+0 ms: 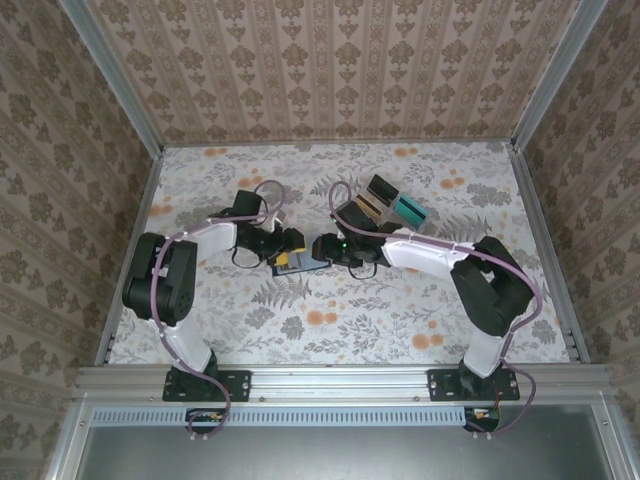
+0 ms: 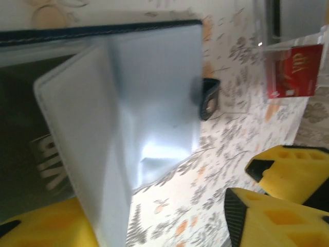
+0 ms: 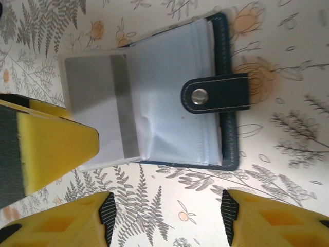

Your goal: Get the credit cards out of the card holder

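The sleeve flap (image 2: 85,118) is leaning over the dark surface, so next I lay it back toward the snap tab (image 3: 223,93) before my left gripper slides out the flap's card.
The card holder (image 3: 229,123) lies open on the floral table, navy-edged, with its snap tab (image 3: 216,95) folded over pale grey-blue sleeves (image 3: 164,82). My right gripper (image 3: 167,216) hangs open just in front of it, with bare table between its fingers. My left gripper (image 2: 159,226) is open too, and a raised sleeve flap (image 2: 87,128) leans against one yellow finger (image 2: 46,229). A dark surface with pale lettering (image 2: 49,164) shows behind that flap; it may be one of the credit cards, I cannot tell. From above, both grippers (image 1: 285,245) (image 1: 330,248) flank the card holder (image 1: 303,263).
A clear compartment tray (image 1: 385,205) with coloured cards stands behind the right gripper. One red card (image 2: 290,72) in it shows in the left wrist view. Metal rails and wallpapered walls bound the table (image 1: 400,320).
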Controlling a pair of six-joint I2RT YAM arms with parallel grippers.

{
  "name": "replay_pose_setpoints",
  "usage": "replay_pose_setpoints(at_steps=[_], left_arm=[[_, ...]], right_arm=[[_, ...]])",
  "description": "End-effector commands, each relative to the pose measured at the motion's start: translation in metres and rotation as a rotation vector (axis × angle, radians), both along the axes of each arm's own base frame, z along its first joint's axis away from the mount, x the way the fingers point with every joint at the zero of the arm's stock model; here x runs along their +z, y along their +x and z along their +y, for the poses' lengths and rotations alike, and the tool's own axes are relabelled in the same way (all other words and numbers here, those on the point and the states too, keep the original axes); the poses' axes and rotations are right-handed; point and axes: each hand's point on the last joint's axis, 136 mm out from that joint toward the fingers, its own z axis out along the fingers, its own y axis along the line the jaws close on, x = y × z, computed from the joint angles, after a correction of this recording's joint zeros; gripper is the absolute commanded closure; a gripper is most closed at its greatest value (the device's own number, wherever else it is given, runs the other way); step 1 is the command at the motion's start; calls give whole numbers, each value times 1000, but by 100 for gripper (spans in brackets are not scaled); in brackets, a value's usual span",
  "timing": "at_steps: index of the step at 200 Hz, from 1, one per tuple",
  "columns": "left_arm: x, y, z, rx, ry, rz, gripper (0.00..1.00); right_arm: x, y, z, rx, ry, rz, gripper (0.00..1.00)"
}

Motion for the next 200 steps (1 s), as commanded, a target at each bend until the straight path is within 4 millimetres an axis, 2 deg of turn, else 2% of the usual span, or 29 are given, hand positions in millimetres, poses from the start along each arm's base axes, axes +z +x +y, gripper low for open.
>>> replay_pose_setpoints(at_steps=[1, 30, 58, 92, 130, 167, 200], left_arm=[[25, 19, -21, -1, -77, -64, 35], [24, 23, -36, -19, -78, -65, 31], [17, 27, -32, -9, -37, -62, 29], [23, 30, -9, 20, 34, -103, 26], [15, 27, 25, 107, 92, -94, 27], [4, 17, 32, 130, 89, -52, 36], [1, 15, 25, 118, 48, -23, 53]], right_arm=[[20, 8, -13, -51, 2, -81, 39], [23, 8, -25, -82, -25, -105, 38], [23, 9, -29, -81, -57, -112, 38], [20, 9, -11, -6, -105, -89, 43], [5, 16, 15, 40, -138, -58, 58], [-12, 30, 22, 28, -197, -26, 69], [-29, 34, 23, 34, -246, 6, 72]])
